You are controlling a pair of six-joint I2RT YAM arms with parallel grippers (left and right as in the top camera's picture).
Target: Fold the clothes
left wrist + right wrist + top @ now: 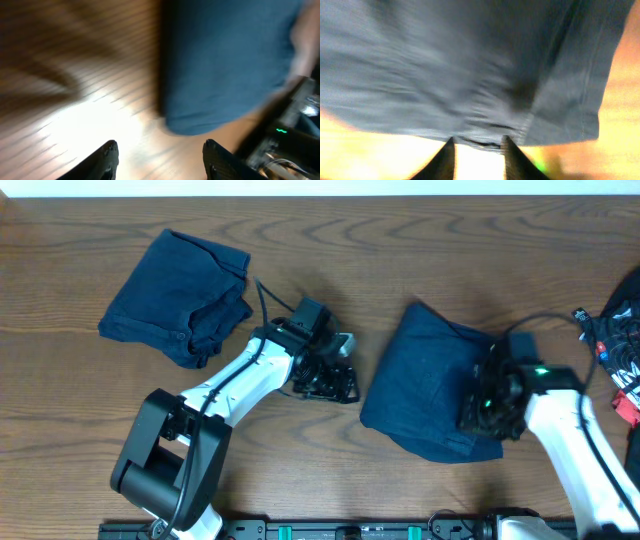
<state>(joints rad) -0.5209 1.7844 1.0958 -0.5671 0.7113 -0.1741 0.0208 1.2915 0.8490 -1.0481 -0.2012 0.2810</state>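
Next, my left gripper reaches over the shorts' corner (374, 418) and pulls the shorts toward the middle, because it is short of the slanted shorts' closest edge (372, 393).
Two pieces of navy-blue clothes lie on the wooden table. One pair of shorts (175, 295) sits bunched and folded at the back left. The other pair (430, 380) lies folded right of centre. My left gripper (335, 380) hovers over bare wood just left of it. In the left wrist view this gripper (160, 150) is open and empty, with the shorts (225, 60) ahead of it. My right gripper (490, 405) is over that pair's right edge. In its wrist view the jaws (477, 145) stand apart, their tips at the hem of the shorts (470, 65), with nothing between them.
A dark patterned item with red and white (620, 340) lies at the table's right edge. The right arm (295, 135) shows well apart from the left gripper, across the shorts. Bare wooden table (90, 400) spreads along the front left.
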